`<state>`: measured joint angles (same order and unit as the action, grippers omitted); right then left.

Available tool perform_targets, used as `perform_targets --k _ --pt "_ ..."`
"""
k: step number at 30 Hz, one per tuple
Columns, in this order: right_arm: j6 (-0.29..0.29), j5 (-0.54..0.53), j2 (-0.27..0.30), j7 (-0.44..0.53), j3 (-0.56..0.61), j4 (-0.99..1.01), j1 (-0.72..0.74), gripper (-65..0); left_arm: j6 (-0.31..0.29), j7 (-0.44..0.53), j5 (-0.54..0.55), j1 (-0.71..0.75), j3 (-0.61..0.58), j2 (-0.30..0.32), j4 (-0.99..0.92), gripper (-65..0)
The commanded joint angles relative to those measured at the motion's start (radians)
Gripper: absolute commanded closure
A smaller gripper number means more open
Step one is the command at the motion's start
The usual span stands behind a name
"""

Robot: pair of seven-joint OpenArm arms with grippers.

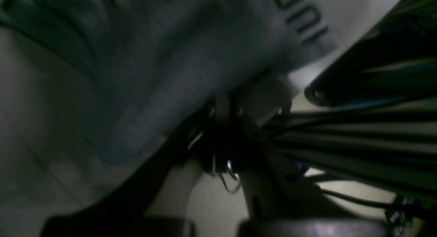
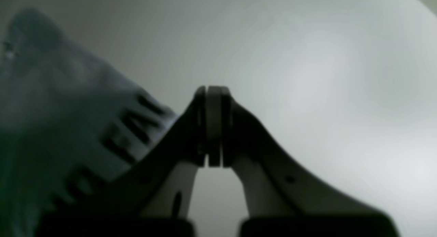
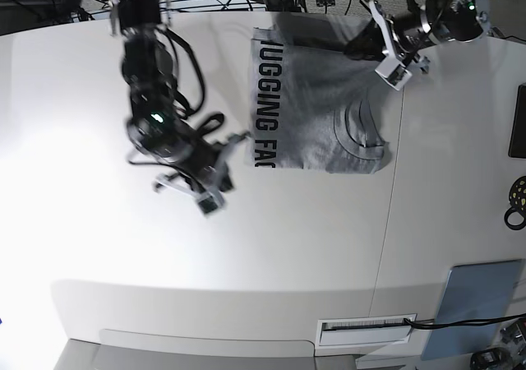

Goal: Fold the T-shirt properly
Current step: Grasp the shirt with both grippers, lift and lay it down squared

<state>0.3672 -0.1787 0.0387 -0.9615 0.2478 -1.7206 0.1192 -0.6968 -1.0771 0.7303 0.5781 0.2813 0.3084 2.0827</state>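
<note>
The folded T-shirt is lying crooked with its lettered edge (image 3: 267,105) next to my right gripper. Both my grippers should rotate the T-shirt until its neck (image 3: 355,138) faces the front.
The heather-grey T-shirt (image 3: 320,107) lies folded at the table's far middle, with black block lettering along its left edge and the ribbed neck toward the front right. My left gripper (image 3: 359,46) sits at the shirt's far right edge. In the left wrist view (image 1: 227,109) its dark fingers meet under the grey cloth (image 1: 164,76) and look shut on it. My right gripper (image 3: 240,142) hovers just left of the shirt's front left corner. In the right wrist view (image 2: 213,127) its pads are pressed together with nothing between them, and the lettered shirt (image 2: 68,110) is to the left.
The white table (image 3: 271,247) has a seam running down its right part. A black ring-shaped object (image 3: 518,201) and a dark slab (image 3: 519,122) lie at the right edge. A grey-blue panel (image 3: 475,302) is at the front right. Metal frame rails (image 1: 358,134) run behind the left gripper.
</note>
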Motion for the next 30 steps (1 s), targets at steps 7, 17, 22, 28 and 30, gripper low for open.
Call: perform_targets --k 7,17,22,28,30 --pt "0.003 0.049 -0.081 0.038 0.042 0.179 0.137 0.0 -0.001 0.03 -0.149 -0.045 -0.098 0.008 -0.101 0.0" --pt "0.006 0.072 -0.069 -0.04 0.079 0.287 0.149 0.0 -0.001 0.188 -0.311 -0.136 -0.108 0.007 -0.235 0.0" --pt "0.006 0.072 -0.035 -0.093 0.079 0.287 0.14 0.0 0.068 0.275 -0.434 -0.215 -0.108 0.007 -0.329 0.0" --pt "0.0 0.071 0.014 -0.093 0.079 0.236 0.105 0.0 0.144 0.342 -0.509 -0.35 -0.108 0.008 -0.458 0.0" --pt "-0.002 0.071 0.025 -0.098 0.079 0.203 0.079 0.0 0.156 0.372 -0.51 -0.399 -0.109 0.007 -0.51 0.0"
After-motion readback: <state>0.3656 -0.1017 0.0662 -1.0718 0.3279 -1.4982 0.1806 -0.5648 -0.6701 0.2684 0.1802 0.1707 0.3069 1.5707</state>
